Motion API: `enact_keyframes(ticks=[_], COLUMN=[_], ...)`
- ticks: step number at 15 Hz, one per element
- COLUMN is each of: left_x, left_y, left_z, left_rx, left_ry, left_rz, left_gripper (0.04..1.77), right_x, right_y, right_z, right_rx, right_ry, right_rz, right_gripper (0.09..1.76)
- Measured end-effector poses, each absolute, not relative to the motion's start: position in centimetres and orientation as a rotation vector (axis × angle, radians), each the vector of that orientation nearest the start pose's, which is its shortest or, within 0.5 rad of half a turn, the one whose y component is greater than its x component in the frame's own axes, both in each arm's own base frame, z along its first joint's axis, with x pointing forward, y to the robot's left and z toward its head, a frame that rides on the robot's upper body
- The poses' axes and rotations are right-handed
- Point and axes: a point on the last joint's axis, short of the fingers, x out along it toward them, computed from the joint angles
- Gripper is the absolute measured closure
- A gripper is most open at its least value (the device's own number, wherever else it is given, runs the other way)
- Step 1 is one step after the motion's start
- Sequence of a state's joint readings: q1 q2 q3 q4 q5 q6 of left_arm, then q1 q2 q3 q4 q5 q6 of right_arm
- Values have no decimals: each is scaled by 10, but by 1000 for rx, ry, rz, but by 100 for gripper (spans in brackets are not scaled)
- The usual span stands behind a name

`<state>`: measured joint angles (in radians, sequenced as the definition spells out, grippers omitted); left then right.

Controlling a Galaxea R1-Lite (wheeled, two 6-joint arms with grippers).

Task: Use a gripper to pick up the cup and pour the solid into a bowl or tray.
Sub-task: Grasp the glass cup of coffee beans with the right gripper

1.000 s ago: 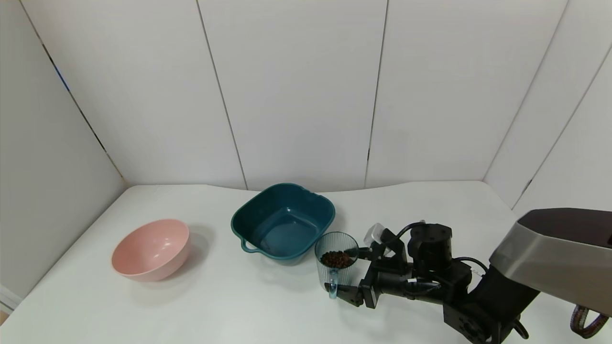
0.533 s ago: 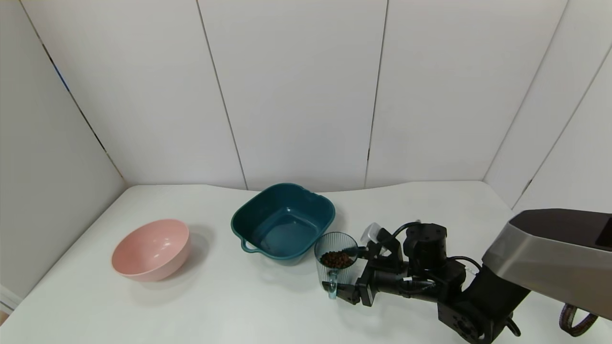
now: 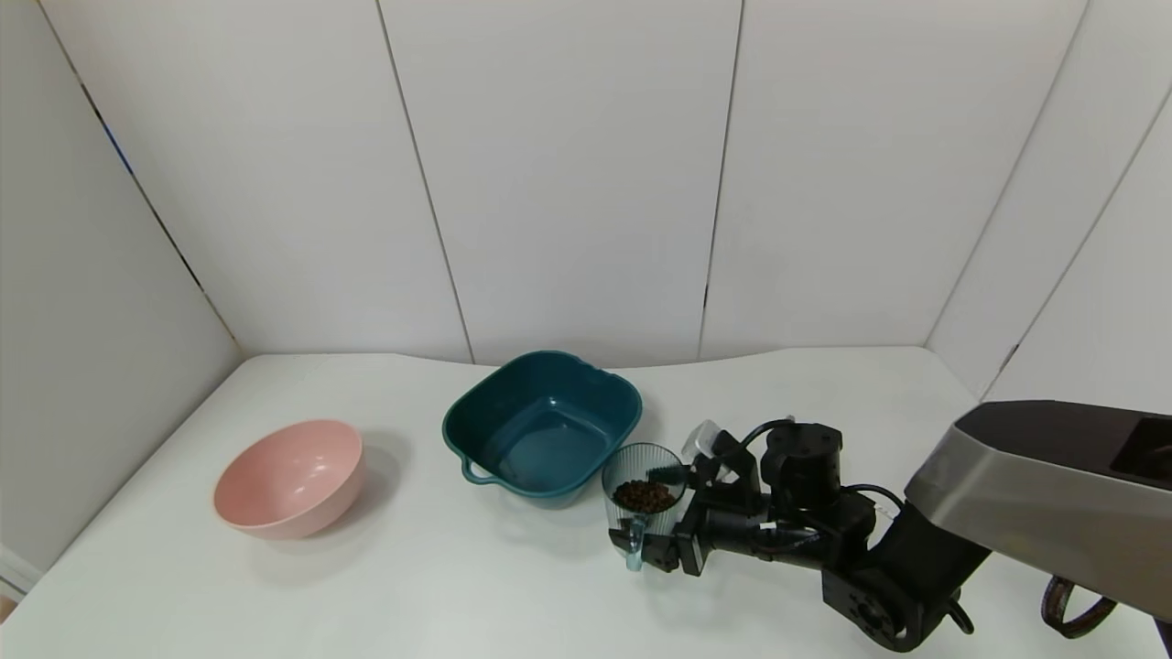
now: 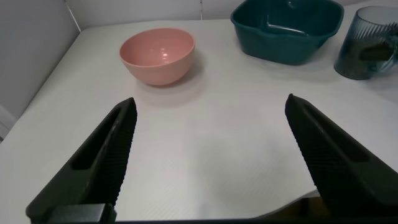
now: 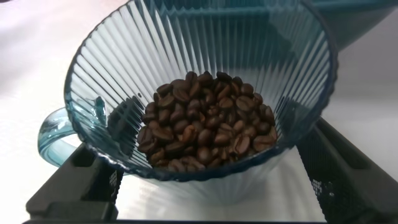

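Note:
The loose dark brown beans [image 3: 645, 496] will slide out in a rush when I pour, because the cup's sides [image 3: 637, 460] spread outward, but a few will stay behind at the bottom of the cup.
The ribbed pale blue-green cup [image 3: 641, 526] stands upright on the white table, just in front of and to the right of the dark teal squarish bowl [image 3: 540, 439]. It holds the solid, dark brown beans [image 3: 645, 495], also seen from close in the right wrist view [image 5: 205, 124]. My right gripper [image 3: 654, 513] is open, with one finger on each side of the cup's body and the loop handle [image 5: 56, 130] by its near finger. In the right wrist view the gripper [image 5: 208, 190] straddles the cup [image 5: 205, 56]. My left gripper [image 4: 210, 102] is open and empty, out of the head view.
A round pink bowl [image 3: 289, 476] sits at the left of the table and shows in the left wrist view [image 4: 158, 55], as do the teal bowl [image 4: 286, 31] and the cup [image 4: 367, 43]. White wall panels close the back and sides.
My right arm has moved left, bringing its open fingers further along both sides of the cup. The cup and both bowls have not moved.

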<state>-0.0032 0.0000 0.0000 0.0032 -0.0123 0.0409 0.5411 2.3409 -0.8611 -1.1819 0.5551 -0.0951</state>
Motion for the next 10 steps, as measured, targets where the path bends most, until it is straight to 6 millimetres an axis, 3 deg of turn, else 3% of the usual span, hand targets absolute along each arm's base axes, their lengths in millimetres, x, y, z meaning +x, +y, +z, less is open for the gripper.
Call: enact_keyframes(ticks=[10], left_x=[-23], left_y=[0], left_z=[75], left_rx=[41], left_ry=[2], left_rz=[-15], left_gripper=[9], right_x=[335], right_y=[221], right_z=[17], right_rx=[-83], right_ry=[252], right_rz=[1113], right_gripper=[14])
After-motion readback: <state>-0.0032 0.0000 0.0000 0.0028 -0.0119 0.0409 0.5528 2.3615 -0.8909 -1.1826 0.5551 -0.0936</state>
